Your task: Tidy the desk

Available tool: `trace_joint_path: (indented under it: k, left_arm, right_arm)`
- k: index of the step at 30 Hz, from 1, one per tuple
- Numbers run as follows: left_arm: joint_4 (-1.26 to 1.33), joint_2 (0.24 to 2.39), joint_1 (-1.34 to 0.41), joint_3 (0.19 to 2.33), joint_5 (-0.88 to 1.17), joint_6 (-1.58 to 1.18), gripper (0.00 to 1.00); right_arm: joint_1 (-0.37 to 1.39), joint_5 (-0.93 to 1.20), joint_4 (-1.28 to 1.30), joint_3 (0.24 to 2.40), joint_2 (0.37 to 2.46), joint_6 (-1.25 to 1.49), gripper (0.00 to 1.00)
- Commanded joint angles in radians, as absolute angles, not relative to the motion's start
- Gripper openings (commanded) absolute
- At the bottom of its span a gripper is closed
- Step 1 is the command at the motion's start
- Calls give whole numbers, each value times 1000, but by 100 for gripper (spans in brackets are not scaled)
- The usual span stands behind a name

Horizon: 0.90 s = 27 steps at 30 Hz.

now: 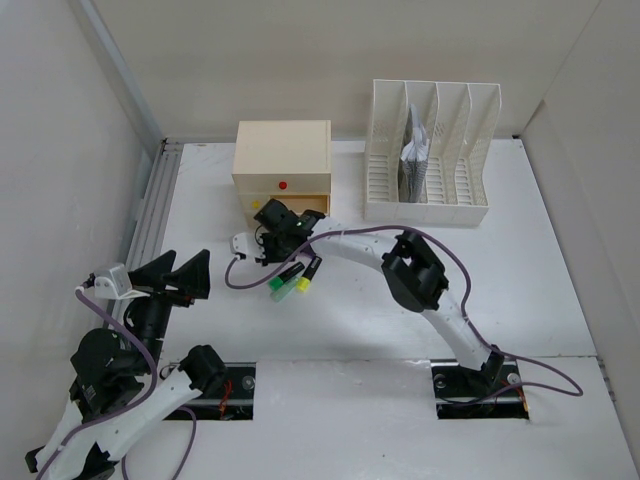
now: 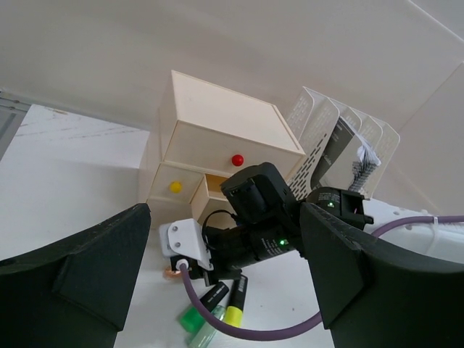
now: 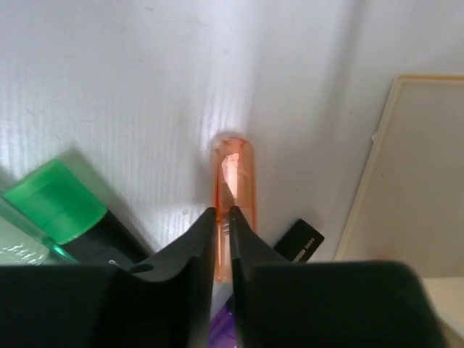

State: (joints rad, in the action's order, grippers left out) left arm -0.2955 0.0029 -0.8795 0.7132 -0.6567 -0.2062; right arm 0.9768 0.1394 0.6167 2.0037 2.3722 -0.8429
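Note:
The top of the orange highlighter (image 3: 228,197) is under my right gripper's almost shut fingers, so I should move up, open wide and go down on both sides of the orange highlighter's body (image 3: 235,174).
The white desk (image 1: 520,290) holds a green highlighter (image 1: 283,285) and a yellow highlighter (image 1: 305,278), side by side in front of the beige drawer box (image 1: 283,165). My right gripper (image 1: 258,250) hangs low by them. In the right wrist view its fingers (image 3: 199,239) stand almost together, tips (image 3: 222,212) over a translucent orange highlighter (image 3: 235,174) lying on the desk; orange shows through the thin gap. The green one (image 3: 58,203) lies to its left. My left gripper (image 1: 180,275) is wide open and empty above the desk's left side, looking at the right gripper (image 2: 192,272).
The drawer box has a red knob on top, a yellow knob at lower left, and its lower right drawer (image 1: 312,205) stands open. A white slotted file rack (image 1: 430,150) holds a crinkled silvery packet (image 1: 415,160) at the back right. A grey rail (image 1: 150,215) runs along the left edge.

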Motion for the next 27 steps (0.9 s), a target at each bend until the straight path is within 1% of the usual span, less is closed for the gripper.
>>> trace_joint_path:
  k: [1, 4, 6, 10, 11, 12, 13, 14, 15, 17, 20, 24, 26, 27]
  left_arm:
    - [-245, -78, -877, 713, -647, -187, 82]
    - [-245, -87, -877, 713, -647, -178, 82]
    - [-245, -87, -877, 713, -647, -178, 82]
    - [-245, -87, -877, 713, -638, -178, 82]
    - [-245, -87, -877, 713, -638, -178, 82]
    - [-245, -87, -877, 713, -638, -178, 82]
    - [-245, -87, -877, 713, -638, -178, 82]
    - [-245, -87, -877, 713, -638, -178, 82]
    - [-245, -87, -877, 713, -638, -178, 82]
    - [-245, -97, -877, 713, -638, -178, 82]
    - [-245, -97, -877, 713, -638, -178, 82]
    - [-245, -97, -877, 713, -638, -178, 82]
    - [-245, -97, -877, 713, -638, -178, 82]
    - [-245, -97, -877, 713, -638, -178, 82]
  right_arm:
    - [986, 196, 693, 1994, 2401, -834, 14]
    - [996, 206, 683, 1985, 2378, -834, 8]
    - [996, 215, 683, 1985, 2355, -834, 6]
    - [1015, 235, 673, 1985, 2321, -825, 6]
    - [1015, 235, 673, 1985, 2321, -825, 8]
    - [1015, 235, 673, 1985, 2321, -815, 13]
    - [1015, 224, 673, 1985, 2310, -815, 20]
    - [1015, 210, 661, 1985, 2310, -815, 31]
    - [1015, 201, 652, 1985, 2298, -815, 35]
    - [1025, 164, 629, 1974, 2289, -815, 41]
    - [1025, 99, 617, 1974, 2279, -815, 44]
    - [1025, 42, 581, 1983, 2252, -815, 43]
    - [1025, -1, 555, 1993, 2252, -824, 32]
    - [1025, -20, 531, 1993, 2252, -824, 22]
